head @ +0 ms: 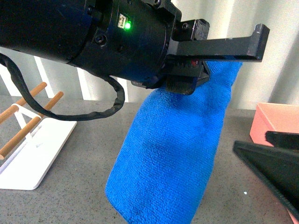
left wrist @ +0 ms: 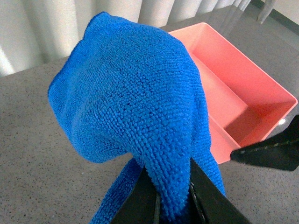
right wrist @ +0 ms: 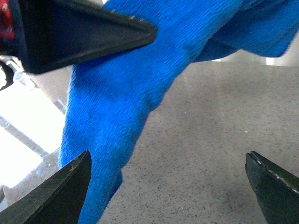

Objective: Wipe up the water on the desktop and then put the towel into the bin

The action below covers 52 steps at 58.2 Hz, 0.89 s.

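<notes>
The blue towel will stay bunched up when I carry it into the pink bin, because it bulges in a rounded fold past the fingers.
My left gripper is shut on the blue towel and holds it up above the grey speckled desktop. The towel hangs down from the jaws in a long fold. In the left wrist view the towel bulges out between the black fingers, and the pink bin lies open and empty just beyond it. A corner of the bin shows at the right of the front view. My right gripper is open and empty, low over the desktop, with the hanging towel beside one finger.
A white tray-shaped rack with wooden rods stands at the left of the desktop. A pale curtain or wall runs behind. My right gripper's dark finger shows low on the right of the front view.
</notes>
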{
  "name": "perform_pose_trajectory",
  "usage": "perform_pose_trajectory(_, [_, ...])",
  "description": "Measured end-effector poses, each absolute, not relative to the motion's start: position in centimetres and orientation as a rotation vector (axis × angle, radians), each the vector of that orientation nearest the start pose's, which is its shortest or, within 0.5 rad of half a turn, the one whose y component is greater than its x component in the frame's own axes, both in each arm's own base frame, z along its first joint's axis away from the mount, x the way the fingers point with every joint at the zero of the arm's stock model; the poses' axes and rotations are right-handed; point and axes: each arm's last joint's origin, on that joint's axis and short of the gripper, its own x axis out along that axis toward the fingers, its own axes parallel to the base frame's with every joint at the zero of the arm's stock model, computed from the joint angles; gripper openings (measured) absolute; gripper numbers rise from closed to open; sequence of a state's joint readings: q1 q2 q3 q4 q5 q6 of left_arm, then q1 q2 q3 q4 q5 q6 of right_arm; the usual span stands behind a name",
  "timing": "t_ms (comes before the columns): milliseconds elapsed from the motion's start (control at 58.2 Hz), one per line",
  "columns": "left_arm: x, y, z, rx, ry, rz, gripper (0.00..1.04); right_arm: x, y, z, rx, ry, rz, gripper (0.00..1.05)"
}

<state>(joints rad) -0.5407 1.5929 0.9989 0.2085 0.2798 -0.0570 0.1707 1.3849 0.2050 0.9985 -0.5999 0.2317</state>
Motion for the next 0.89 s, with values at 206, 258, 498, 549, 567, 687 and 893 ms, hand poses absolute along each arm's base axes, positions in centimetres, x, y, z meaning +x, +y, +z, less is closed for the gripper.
perform_pose_trajectory(206, [29.6,-19.2,24.9,-0.046,0.436,-0.798,0.06,21.3,8.2,13.8,0.146,0.203,0.879,0.98])
perform_pose_trajectory(258, [29.5,-19.3,24.9,-0.053,0.443,-0.801,0.06,21.7,8.6,14.0,0.134,0.183,0.906,0.98])
perform_pose_trajectory(498, [29.5,-19.4,24.9,-0.072,0.459,-0.8,0.06,23.4,9.5,15.2,0.11,0.129,0.938,0.98])
perform_pose_trajectory(549, [29.5,-19.3,24.9,-0.076,0.46,-0.798,0.06,23.7,9.5,15.3,0.109,0.125,0.935,0.96])
perform_pose_trajectory(567, [29.5,-19.3,24.9,-0.077,0.461,-0.797,0.06,23.8,9.5,15.4,0.109,0.124,0.934,0.95])
perform_pose_trajectory(687, [29.5,-19.3,24.9,-0.08,0.46,-0.795,0.06,24.3,9.4,15.6,0.108,0.113,0.918,0.77])
perform_pose_trajectory(893, [29.6,-18.9,25.0,-0.109,0.475,-0.794,0.06,24.5,8.9,15.5,0.118,0.094,0.901,0.44])
